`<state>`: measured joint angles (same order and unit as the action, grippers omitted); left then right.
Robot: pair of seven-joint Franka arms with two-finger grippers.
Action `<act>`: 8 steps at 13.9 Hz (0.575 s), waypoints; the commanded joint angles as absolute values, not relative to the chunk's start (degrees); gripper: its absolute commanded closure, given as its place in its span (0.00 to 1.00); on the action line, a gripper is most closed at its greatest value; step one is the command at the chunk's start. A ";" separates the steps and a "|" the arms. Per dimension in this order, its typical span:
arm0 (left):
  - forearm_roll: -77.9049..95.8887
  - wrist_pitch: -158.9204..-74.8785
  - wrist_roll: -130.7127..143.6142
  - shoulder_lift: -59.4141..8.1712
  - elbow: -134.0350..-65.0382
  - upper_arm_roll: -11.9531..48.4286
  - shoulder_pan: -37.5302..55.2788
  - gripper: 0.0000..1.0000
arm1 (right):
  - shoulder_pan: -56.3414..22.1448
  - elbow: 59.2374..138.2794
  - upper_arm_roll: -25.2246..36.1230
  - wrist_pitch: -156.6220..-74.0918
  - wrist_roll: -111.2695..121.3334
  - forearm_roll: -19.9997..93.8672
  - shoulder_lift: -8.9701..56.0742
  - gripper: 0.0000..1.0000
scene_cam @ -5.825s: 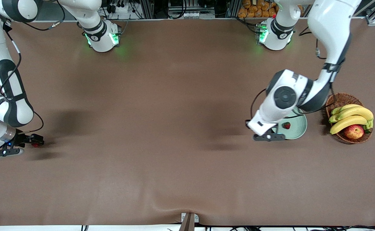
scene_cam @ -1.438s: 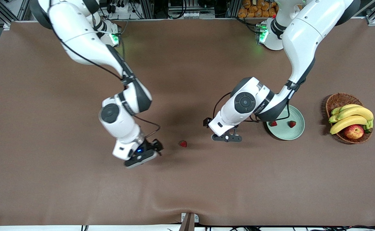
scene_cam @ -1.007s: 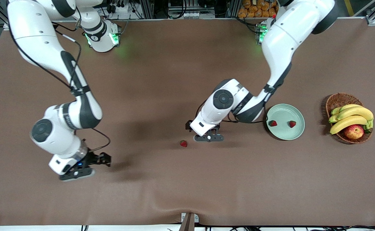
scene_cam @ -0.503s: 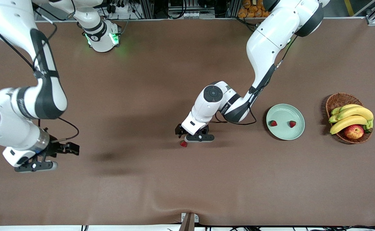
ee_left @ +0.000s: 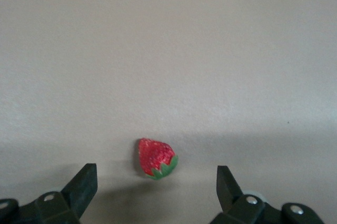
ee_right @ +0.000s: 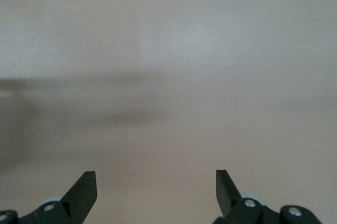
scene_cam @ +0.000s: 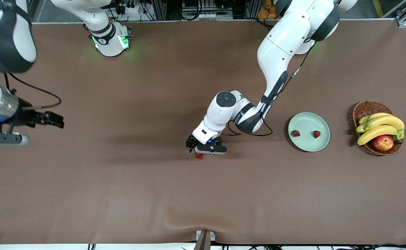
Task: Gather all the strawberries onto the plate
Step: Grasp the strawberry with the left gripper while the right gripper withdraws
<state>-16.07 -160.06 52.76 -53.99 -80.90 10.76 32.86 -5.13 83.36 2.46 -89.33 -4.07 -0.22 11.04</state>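
The strawberry (scene_cam: 198, 156) is under my left gripper and the plate (scene_cam: 309, 132) is far from my right gripper, so my left gripper should bring the strawberry to the plate.
The pale mint-green plate (scene_cam: 308, 143) lies toward the left arm's end of the table. Two strawberries (scene_cam: 295, 133) (scene_cam: 316, 134) lie in it. A third strawberry (scene_cam: 198, 156) lies on the brown table near the middle. My left gripper (scene_cam: 208, 149) is low over it and open. In the left wrist view the strawberry (ee_left: 156, 158) lies on the table between the two spread fingertips of the left gripper (ee_left: 156, 175), touching neither. My right gripper (scene_cam: 1, 139) is raised at the right arm's end of the table, open and empty (ee_right: 155, 174), with only table under it.
A brown wicker basket (scene_cam: 365, 108) with bananas (scene_cam: 380, 126) and a red-yellow apple (scene_cam: 383, 142) stands beside the plate, toward the table's end. The left arm's forearm (scene_cam: 244, 118) stretches between the plate and the middle strawberry.
My left gripper has moved from the plate to the middle strawberry and come down around it. My right arm has swung away to its end of the table and risen.
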 commanded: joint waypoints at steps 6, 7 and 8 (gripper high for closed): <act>-16.43 -168.13 52.21 -57.13 -78.93 7.29 34.37 0.10 | -1.06 84.55 0.79 -78.23 -5.54 -1.40 3.08 0.00; -16.44 -168.92 52.03 -57.30 -78.93 7.21 34.45 0.11 | -0.18 84.46 0.79 -77.96 -5.54 -1.49 2.29 0.00; -16.44 -169.19 51.77 -57.65 -78.93 7.21 34.98 0.14 | 1.04 84.46 0.70 -77.26 -5.36 -1.49 1.42 0.00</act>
<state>-16.07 -167.97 52.03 -56.25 -80.83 8.32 33.33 -1.57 83.46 1.88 -78.45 -4.70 -0.52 4.09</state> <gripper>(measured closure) 0.097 0.000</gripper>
